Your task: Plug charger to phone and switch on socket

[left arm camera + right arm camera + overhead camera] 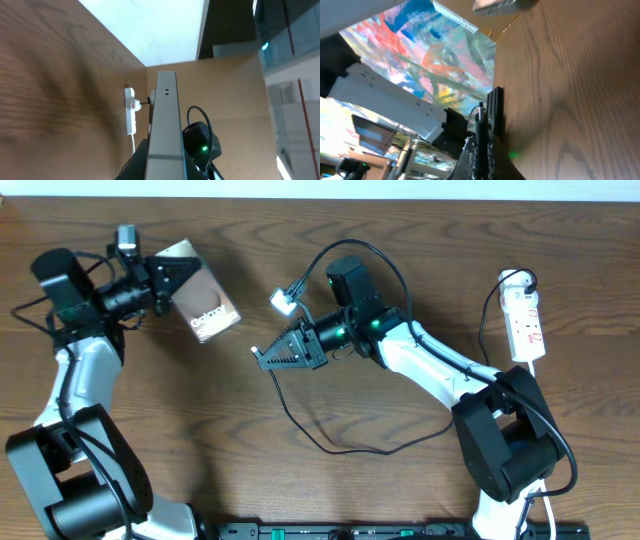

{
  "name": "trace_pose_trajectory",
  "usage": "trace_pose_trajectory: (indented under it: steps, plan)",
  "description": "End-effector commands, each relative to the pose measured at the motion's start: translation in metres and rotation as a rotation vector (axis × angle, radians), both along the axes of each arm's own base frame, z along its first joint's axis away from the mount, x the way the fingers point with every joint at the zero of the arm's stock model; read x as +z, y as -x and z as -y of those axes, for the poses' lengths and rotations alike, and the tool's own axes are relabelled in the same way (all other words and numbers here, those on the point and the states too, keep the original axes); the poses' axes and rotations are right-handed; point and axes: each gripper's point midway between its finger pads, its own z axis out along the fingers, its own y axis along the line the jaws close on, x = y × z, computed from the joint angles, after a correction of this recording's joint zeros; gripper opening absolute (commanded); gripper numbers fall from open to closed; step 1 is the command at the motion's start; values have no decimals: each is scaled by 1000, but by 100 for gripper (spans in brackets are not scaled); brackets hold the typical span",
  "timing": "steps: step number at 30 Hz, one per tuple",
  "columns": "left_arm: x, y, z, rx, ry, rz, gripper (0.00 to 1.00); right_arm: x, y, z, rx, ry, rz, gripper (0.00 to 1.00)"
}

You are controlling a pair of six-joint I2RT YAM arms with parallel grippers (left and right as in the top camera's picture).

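The phone's lettered end (219, 326) is apart from the charger's tip (254, 350) and out of line with it, so the robot's left gripper needs to move the phone across first to line up.
My left gripper (175, 275) is shut on the phone (205, 305), a grey-brown slab with white lettering, and holds it tilted above the table's left side. In the left wrist view the phone's thin edge (166, 125) points toward the right arm. My right gripper (270, 352) is shut on the charger (300, 415), a thin black cable; its silvery plug tip (494, 107) sticks out past the fingers (482, 150). The tip and the phone are apart. The socket (524, 320), a white power strip with red marks, lies at the far right and also shows in the left wrist view (130, 107).
The charger cable loops across the table below the right arm (430, 365). A small wrist camera is mounted on the right gripper. The socket's white cord (490, 330) runs beside the strip.
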Motion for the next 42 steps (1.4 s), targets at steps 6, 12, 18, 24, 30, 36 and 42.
trace_pose_trajectory:
  steps: [6, 12, 18, 24, 30, 36, 42]
  plan:
    - [7, 4, 9, -49, -10, 49, 7, 22, 6, -1, 33, -14, -64, 1]
    - [9, 3, 9, -49, -18, 71, 7, 14, 4, -3, 73, -57, -34, 1]
    - [10, 3, 9, -50, -31, 94, 7, 5, 5, -2, 138, -118, 10, 1]
    - [10, 3, 9, -50, -31, 94, 7, -1, 5, -2, 162, -177, 101, 1]
    - [9, 3, 9, -52, -30, 93, 8, -1, 5, -3, 166, -211, 163, 1]
    - [10, 4, 24, -87, -30, 98, 7, -1, 2, -1, 161, -232, 207, 1]
    - [12, 4, 27, -93, -36, 115, 7, -21, -8, 1, 143, -210, 168, 1]
